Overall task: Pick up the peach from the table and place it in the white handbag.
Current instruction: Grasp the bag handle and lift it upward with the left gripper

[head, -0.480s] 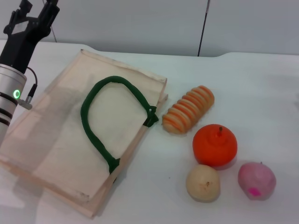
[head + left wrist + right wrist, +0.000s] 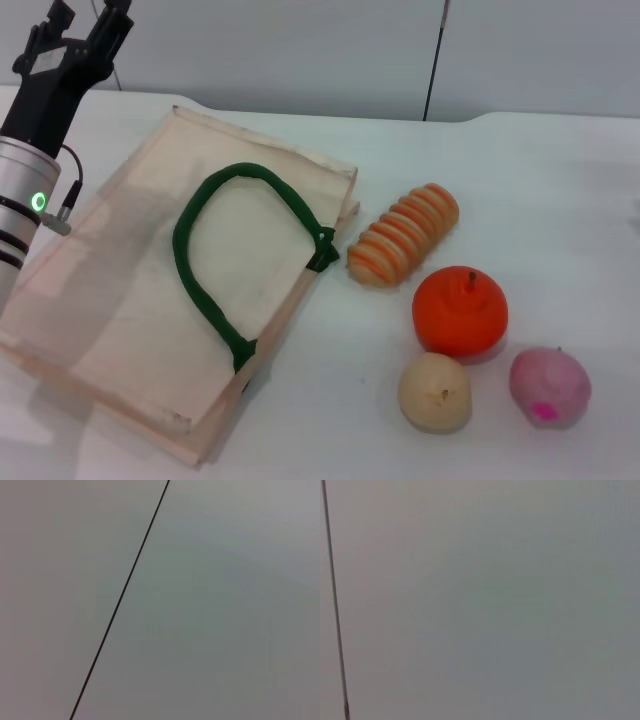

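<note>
The white handbag's opening (image 2: 290,302) is flat and closed, so my left gripper should come down and raise the dark-green handle (image 2: 204,187) to open the bag before it places the peach.
The peach (image 2: 549,386) is small, round and pale pink with a magenta spot. It lies on the white table at the front right in the head view. The white handbag (image 2: 150,290) lies flat on the left half of the table, its dark-green handle (image 2: 225,250) looped on top. My left gripper (image 2: 80,30) is raised at the far left, above the bag's far-left corner and far from the peach; its tips run out of the frame. My right gripper is not in view. Both wrist views show only a plain grey wall with a dark seam.
A beige-yellow round fruit (image 2: 434,392) lies just left of the peach. A larger orange-red round fruit (image 2: 460,312) lies behind them. A ridged orange bread-like item (image 2: 403,234) lies next to the bag's right edge. Bare white table (image 2: 560,200) extends to the right.
My left gripper has shifted very slightly to the right. The bag, the fruits and the peach have not moved.
</note>
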Action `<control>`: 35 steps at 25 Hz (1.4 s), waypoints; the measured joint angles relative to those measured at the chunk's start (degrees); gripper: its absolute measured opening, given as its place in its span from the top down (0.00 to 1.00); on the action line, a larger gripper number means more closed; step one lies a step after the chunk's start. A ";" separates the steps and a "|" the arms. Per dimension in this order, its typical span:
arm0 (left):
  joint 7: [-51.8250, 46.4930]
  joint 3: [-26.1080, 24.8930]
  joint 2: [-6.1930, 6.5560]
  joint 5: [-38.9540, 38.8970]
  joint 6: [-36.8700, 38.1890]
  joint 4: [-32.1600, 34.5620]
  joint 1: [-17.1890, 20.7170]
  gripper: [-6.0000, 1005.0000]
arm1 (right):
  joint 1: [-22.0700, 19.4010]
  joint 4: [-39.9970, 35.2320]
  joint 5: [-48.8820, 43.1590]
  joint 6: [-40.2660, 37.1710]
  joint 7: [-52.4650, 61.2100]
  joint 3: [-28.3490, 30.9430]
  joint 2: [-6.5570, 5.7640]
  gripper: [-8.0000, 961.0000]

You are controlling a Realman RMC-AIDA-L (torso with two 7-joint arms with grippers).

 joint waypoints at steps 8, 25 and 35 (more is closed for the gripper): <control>-14.62 0.27 0.85 6.06 -7.42 -5.20 -3.20 0.13 | -0.17 -0.13 0.01 -0.18 0.02 0.00 -0.07 0.08; -61.98 0.35 4.55 61.53 5.24 -45.83 -15.38 0.13 | -0.85 -0.44 0.00 -1.50 0.02 0.00 -0.27 0.09; -63.63 0.40 4.66 80.40 8.75 -51.77 -22.46 0.13 | -0.89 -0.44 0.00 -1.50 0.02 0.00 -0.26 0.09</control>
